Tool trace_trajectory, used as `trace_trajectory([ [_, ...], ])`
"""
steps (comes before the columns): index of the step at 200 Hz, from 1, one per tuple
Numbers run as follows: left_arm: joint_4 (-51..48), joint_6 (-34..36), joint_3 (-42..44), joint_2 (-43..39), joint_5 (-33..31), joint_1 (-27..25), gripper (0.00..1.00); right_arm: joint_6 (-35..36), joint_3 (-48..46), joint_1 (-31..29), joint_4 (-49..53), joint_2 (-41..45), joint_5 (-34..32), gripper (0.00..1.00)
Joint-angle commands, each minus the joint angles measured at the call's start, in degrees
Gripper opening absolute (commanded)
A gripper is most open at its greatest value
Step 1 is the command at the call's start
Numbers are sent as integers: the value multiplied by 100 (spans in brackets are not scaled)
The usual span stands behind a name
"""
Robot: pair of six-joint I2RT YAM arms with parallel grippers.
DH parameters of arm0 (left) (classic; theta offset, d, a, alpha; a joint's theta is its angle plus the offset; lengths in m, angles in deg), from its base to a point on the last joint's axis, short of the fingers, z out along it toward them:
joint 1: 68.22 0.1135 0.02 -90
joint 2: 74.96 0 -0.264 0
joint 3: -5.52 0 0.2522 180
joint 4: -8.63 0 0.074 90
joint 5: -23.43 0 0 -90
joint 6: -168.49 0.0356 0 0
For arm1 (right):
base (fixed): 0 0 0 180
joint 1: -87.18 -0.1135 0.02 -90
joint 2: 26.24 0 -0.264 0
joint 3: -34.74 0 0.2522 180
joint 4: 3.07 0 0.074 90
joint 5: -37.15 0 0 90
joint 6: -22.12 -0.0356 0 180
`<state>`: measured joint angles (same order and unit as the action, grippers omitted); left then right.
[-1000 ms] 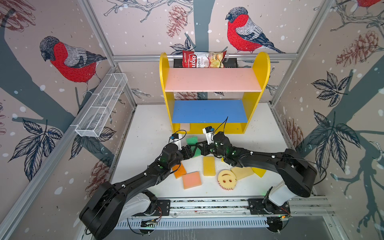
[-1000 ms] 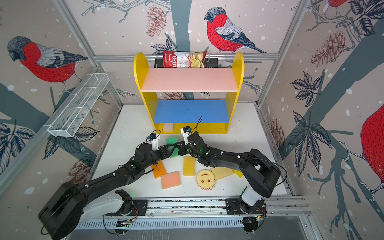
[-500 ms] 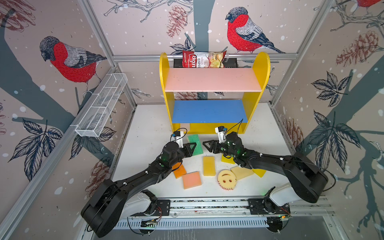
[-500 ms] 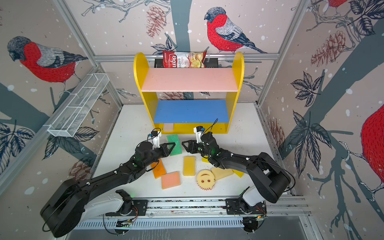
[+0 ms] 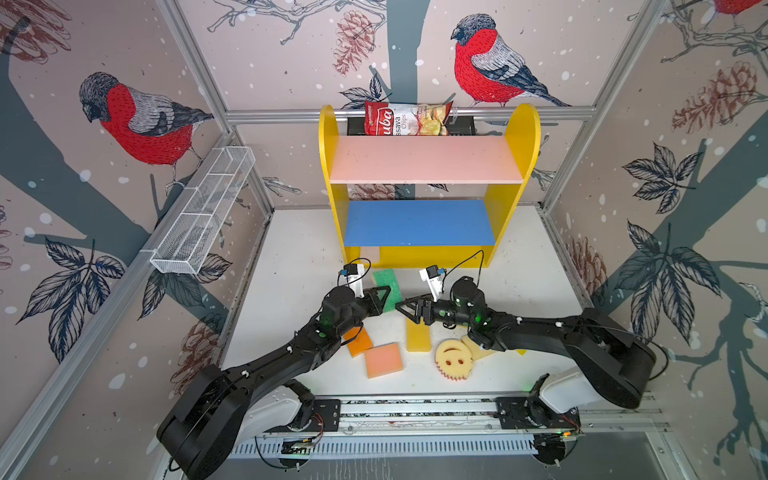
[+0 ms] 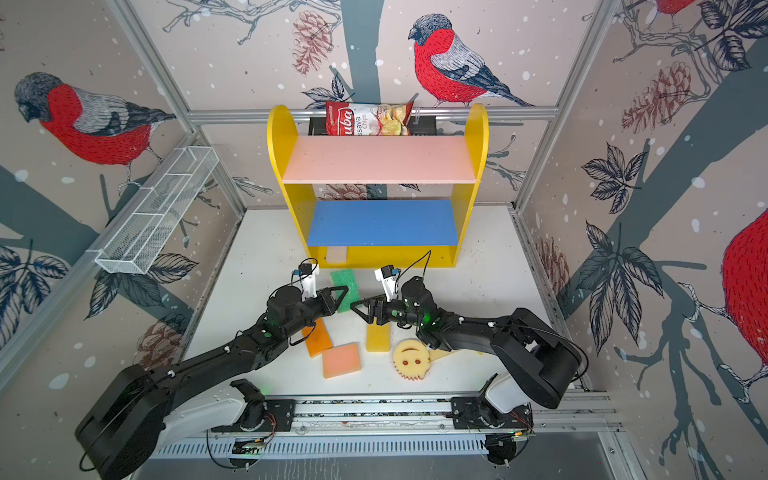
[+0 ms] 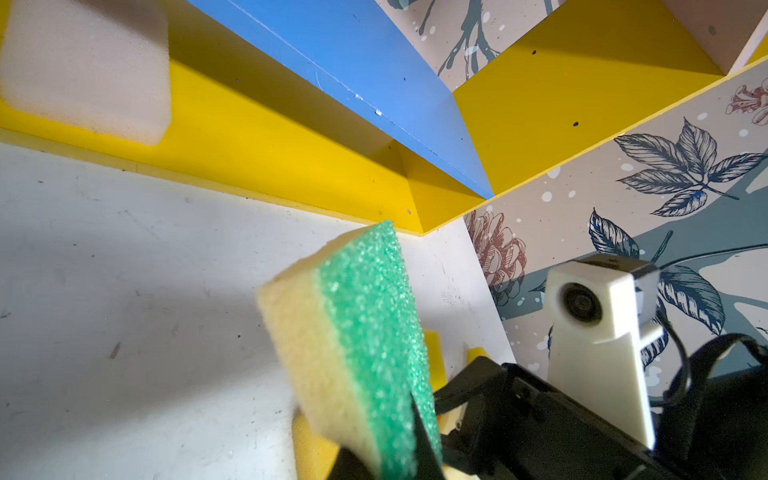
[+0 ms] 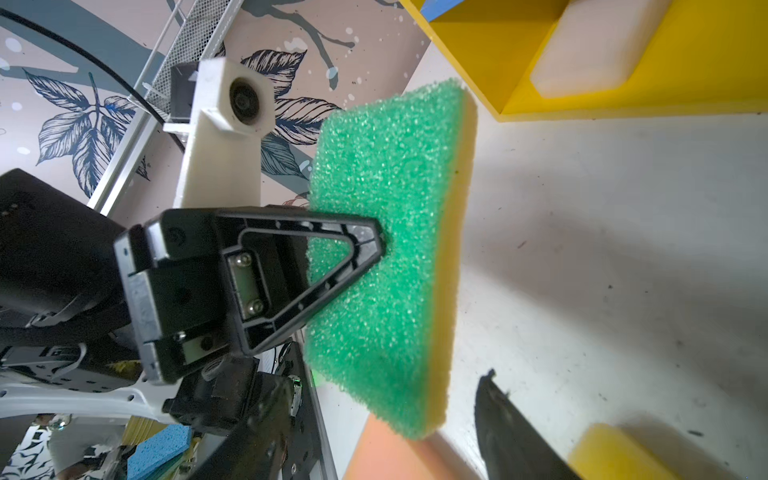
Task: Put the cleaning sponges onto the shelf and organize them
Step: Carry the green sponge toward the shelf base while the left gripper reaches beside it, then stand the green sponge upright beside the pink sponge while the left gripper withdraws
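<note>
A finger of the robot's left gripper lies across the green sponge's middle [image 5: 387, 286], so next the right gripper grabs the sponge by its near end [image 5: 390, 308] and slides it onto the shelf.
My left gripper [image 5: 384, 293] is shut on the green cleaning sponge [image 5: 386, 282], which has a yellow underside. It holds the sponge on edge above the table in front of the shelf [image 5: 521, 137]; the left wrist view shows the same sponge [image 7: 365, 332] between the jaws. My right gripper [image 5: 405, 309] stands open just right of it, empty. The right wrist view shows the sponge [image 8: 386, 208] apart from my fingertip [image 8: 498, 415]. A cream sponge [image 5: 371, 253] lies at the left of the shelf's yellow base. Orange [image 5: 359, 341], peach [image 5: 384, 359], yellow [image 5: 417, 338] and smiley [image 5: 453, 358] sponges lie on the table.
A chips bag [image 5: 407, 118] sits behind the shelf's top. A white wire rack [image 5: 203, 216] hangs on the left wall. Another pale yellow sponge [image 5: 473, 345] is partly hidden under my right arm. The arms' rail [image 5: 415, 409] runs along the front edge.
The left gripper shut on the green sponge, and the right gripper opened and let go of it. The right gripper then drew back to the right, leaving a gap.
</note>
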<state>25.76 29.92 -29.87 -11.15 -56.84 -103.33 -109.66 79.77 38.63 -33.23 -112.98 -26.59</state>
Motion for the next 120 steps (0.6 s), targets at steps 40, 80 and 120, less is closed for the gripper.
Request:
trace_trajectory([
  [40, 345, -192, 116, -92, 192, -4, 10, -612, 265, 30, -951, -826, 531, 63],
  [80, 303, -249, 290, -211, 109, -4, 23, -869, 249, 101, -1274, -910, 542, 1],
  [120, -384, -42, 99, -511, -150, 0, 63, -472, 319, 239, -477, -654, 197, 0],
])
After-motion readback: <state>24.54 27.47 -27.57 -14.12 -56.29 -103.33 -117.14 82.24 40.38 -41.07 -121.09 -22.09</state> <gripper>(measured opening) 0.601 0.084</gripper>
